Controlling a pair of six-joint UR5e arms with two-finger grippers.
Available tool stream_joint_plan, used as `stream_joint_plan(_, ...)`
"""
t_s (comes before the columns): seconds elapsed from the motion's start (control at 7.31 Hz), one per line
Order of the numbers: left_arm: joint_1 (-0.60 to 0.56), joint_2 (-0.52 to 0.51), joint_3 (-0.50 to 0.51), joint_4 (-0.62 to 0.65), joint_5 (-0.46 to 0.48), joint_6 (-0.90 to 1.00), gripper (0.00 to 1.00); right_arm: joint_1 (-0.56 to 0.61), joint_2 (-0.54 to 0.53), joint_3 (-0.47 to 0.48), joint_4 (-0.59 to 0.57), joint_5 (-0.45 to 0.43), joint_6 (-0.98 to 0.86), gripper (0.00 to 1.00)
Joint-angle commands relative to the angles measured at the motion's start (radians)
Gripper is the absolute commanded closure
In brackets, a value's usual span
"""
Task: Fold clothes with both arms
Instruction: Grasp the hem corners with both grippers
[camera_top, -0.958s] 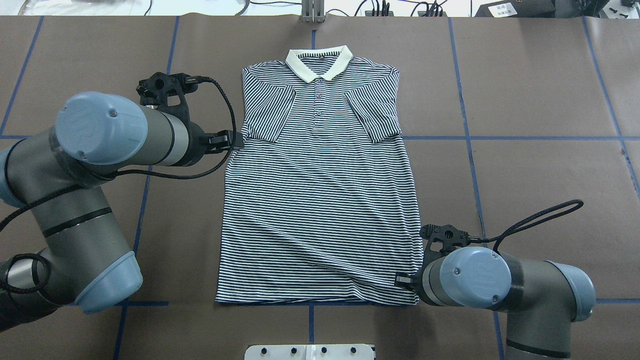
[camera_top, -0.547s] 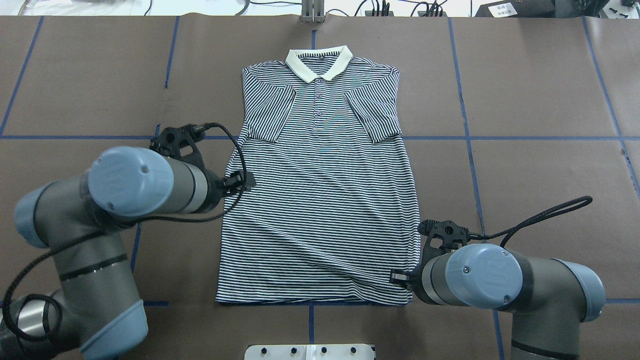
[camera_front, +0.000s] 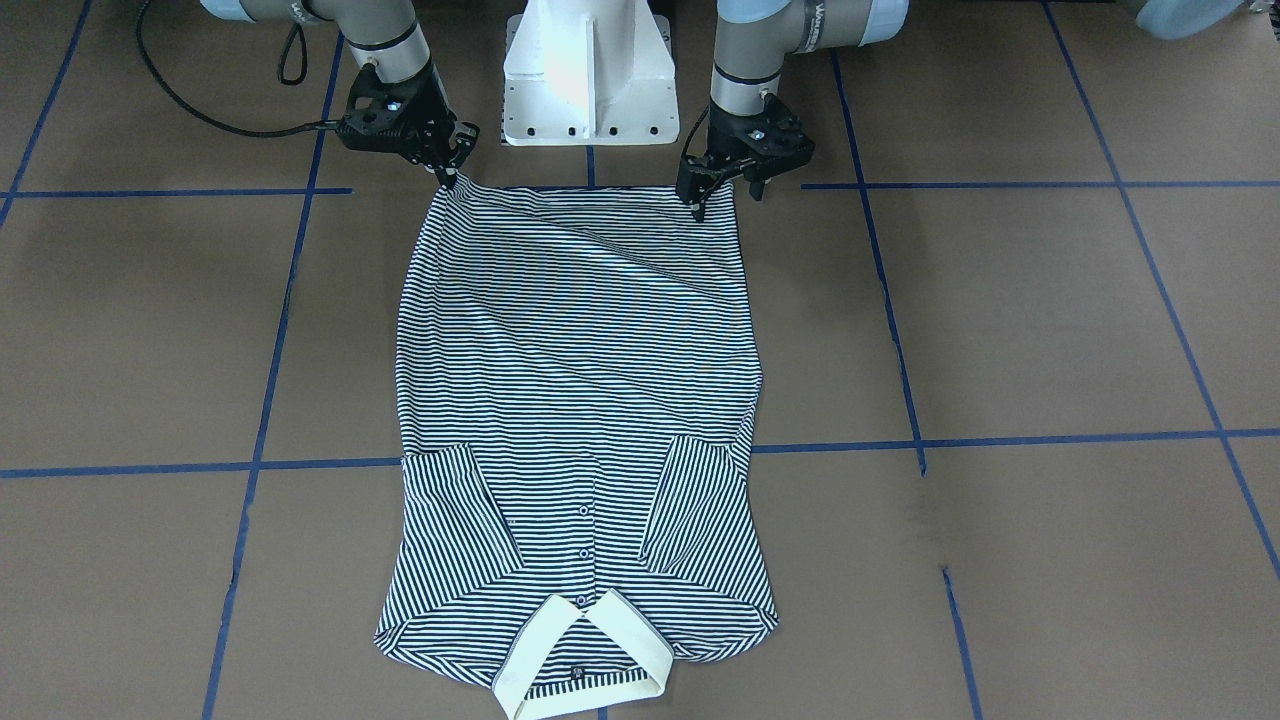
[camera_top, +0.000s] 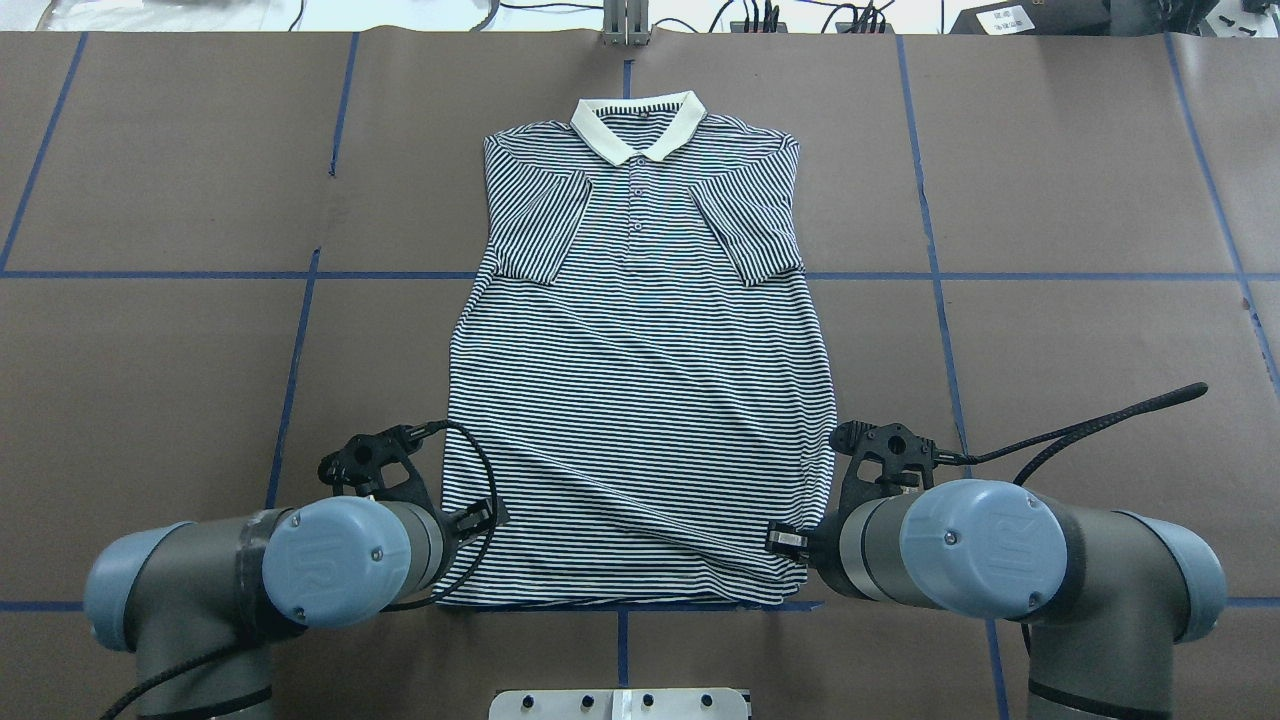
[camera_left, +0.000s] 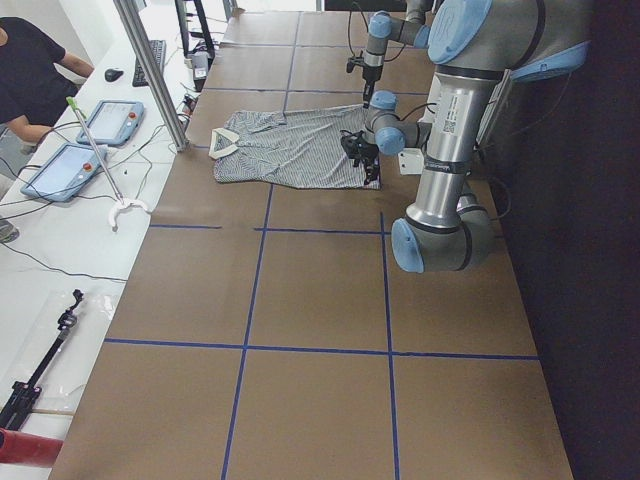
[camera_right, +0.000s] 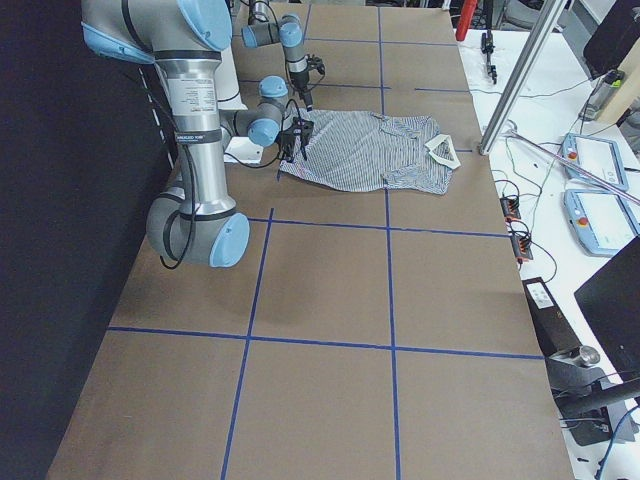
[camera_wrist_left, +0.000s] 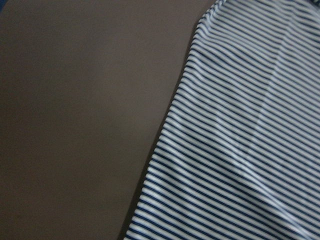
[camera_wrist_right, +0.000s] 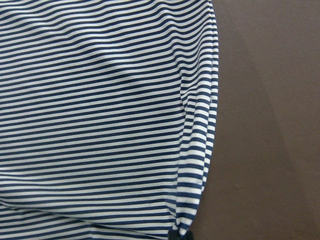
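Observation:
My gripper is about to pull the hem back. The cream collar end lies flat and free, so the striped polo shirt should slide along with its sleeves still folded in.
The striped polo shirt lies flat on the brown table, cream collar at the far end and both sleeves folded in. In the front-facing view my right gripper is shut on the hem corner, which is pulled up into a small peak. My left gripper stands open over the other hem corner, one fingertip at the cloth and the other off the shirt's side. From overhead, both grippers show at the ends of the left arm and right arm. The left wrist view shows only a side edge of the shirt on the table, and the right one also shows my right fingertips pinching the cloth.
The white pedestal base stands just behind the hem, between the arms. Blue tape lines cross the brown table cover. Cables run along the far edge. A person sits by tablets at a white side table.
My left arm has swept from beside the shirt's sleeve back along its side edge to the hem corner. The right arm edged inward, drawing its hem corner in with it.

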Motion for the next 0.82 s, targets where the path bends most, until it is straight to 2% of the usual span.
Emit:
stream_joint_plan(0.0, 0.043, 0.016, -0.002, 0.003, 0.018, -0.046, 0.01, 0.0, 0.01, -0.001, 0.0, -0.003, 0.003, 1.0)
stream_joint_plan(0.41, 0.055, 0.019, 0.001, 0.001, 0.014, -0.043, 0.06, 0.009, 0.01, 0.002, 0.0, -0.003, 0.001, 1.0)
stream_joint_plan(0.55, 0.055, 0.019, 0.001, 0.003, 0.014, -0.045, 0.19, 0.011, 0.01, 0.002, 0.0, -0.003, 0.001, 1.0)
stream_joint_plan(0.68, 0.055, 0.016, 0.0, 0.003, 0.014, -0.045, 0.46, 0.012, 0.01, 0.003, 0.0, -0.001, 0.001, 1.0)
